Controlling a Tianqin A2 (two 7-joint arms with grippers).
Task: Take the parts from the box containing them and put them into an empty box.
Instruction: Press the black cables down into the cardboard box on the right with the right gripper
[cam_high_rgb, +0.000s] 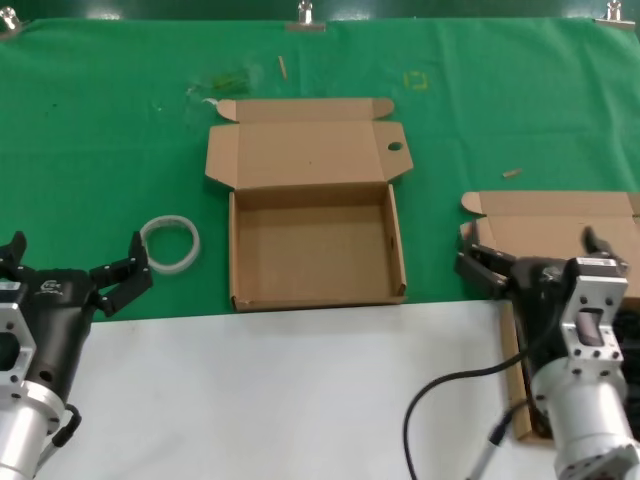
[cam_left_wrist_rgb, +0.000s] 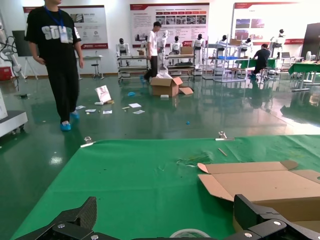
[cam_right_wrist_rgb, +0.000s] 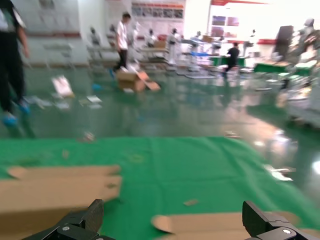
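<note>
My right gripper should expect a heap of black power cables hidden under its arm, because a black patch (cam_high_rgb: 629, 345) shows beside my right arm in the box (cam_high_rgb: 515, 375).
The empty box (cam_high_rgb: 315, 250), its lid tab pierced by a round hole, lies open mid-table; its lid (cam_left_wrist_rgb: 260, 182) shows in the left wrist view. The box containing the parts (cam_high_rgb: 550, 215) is at the right, mostly hidden by my right arm. Only a black patch of the parts (cam_high_rgb: 628, 340) shows at the picture's right edge. My right gripper (cam_high_rgb: 535, 252) hangs open over that box's near left part, and the box's lid flap (cam_right_wrist_rgb: 200, 225) lies beyond its jaws (cam_right_wrist_rgb: 175, 220). My left gripper (cam_high_rgb: 75, 258) is open at the near left, holding nothing (cam_left_wrist_rgb: 167, 220).
A white translucent ring (cam_high_rgb: 170, 243) lies on the green cloth between my left gripper and the empty box. The near table surface (cam_high_rgb: 300, 400) is white. A black cable (cam_high_rgb: 450, 400) trails from my right arm. Small scraps lie on the far cloth.
</note>
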